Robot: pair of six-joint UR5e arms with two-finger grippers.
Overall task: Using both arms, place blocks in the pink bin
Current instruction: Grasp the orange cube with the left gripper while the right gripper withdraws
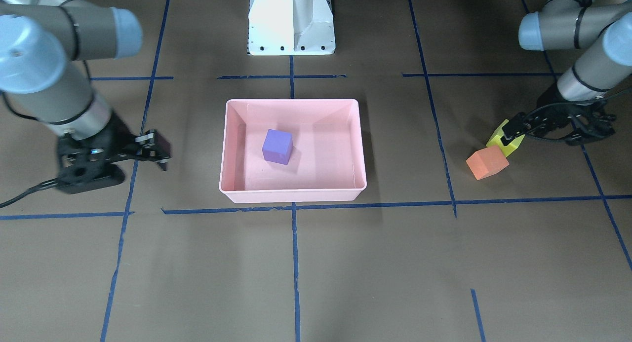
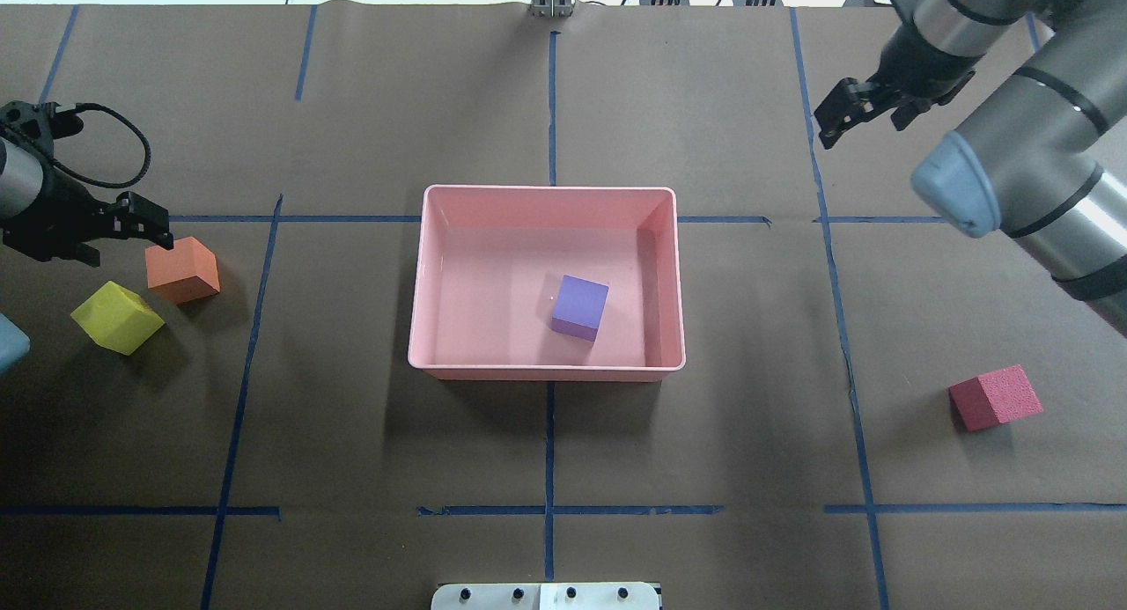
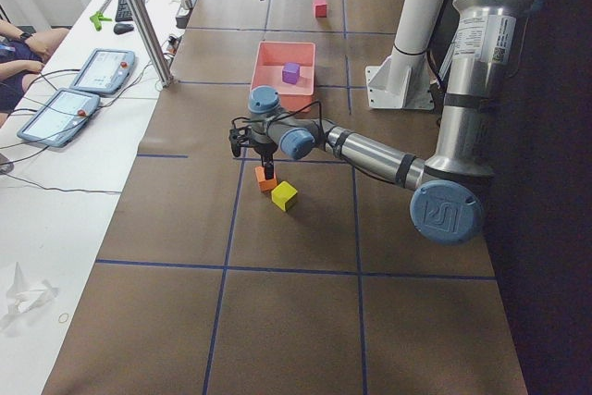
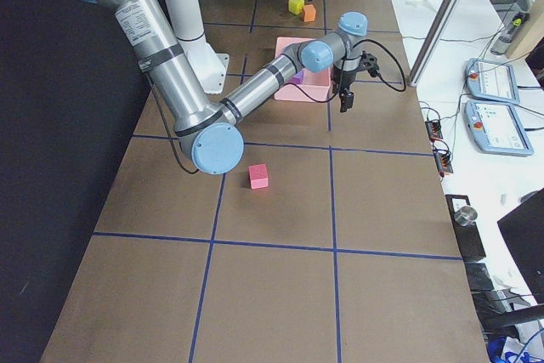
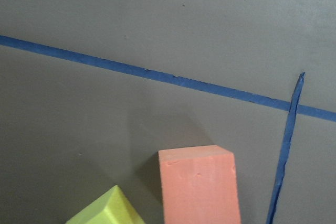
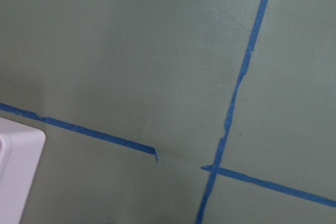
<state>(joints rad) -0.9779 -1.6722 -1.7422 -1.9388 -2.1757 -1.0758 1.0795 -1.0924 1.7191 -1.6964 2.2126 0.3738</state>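
Observation:
The orange block (image 1: 488, 162) is set apart from the yellow-green block by a dark gap (image 5: 151, 199), so I expect it to come up by itself when I lift it.
The pink bin (image 2: 546, 188) (image 1: 292, 101) stands mid-table with the purple block (image 2: 580, 306) (image 1: 277, 146) inside it. The orange block (image 2: 182, 269) (image 1: 487, 163) and the yellow-green block (image 2: 117, 317) (image 1: 513, 143) lie side by side at the table's left. My left gripper (image 2: 145, 224) (image 1: 508, 134) hovers just beyond the orange block, looks open and holds nothing. Both blocks show at the bottom of the left wrist view: the orange block (image 5: 199, 182) and the yellow-green block (image 5: 105, 208). The red block (image 2: 995, 397) (image 4: 258, 176) lies alone at the near right. My right gripper (image 2: 858, 117) (image 1: 157, 152) is far right of the bin, looks open and is empty.
Blue tape lines (image 2: 550, 443) cross the brown table cover. The white pedestal base (image 1: 291, 21) stands behind the bin on the robot's side. A corner of the bin (image 6: 16, 171) shows in the right wrist view. Tablets (image 3: 102, 71) and a metal post (image 3: 139, 16) stand at the operators' side.

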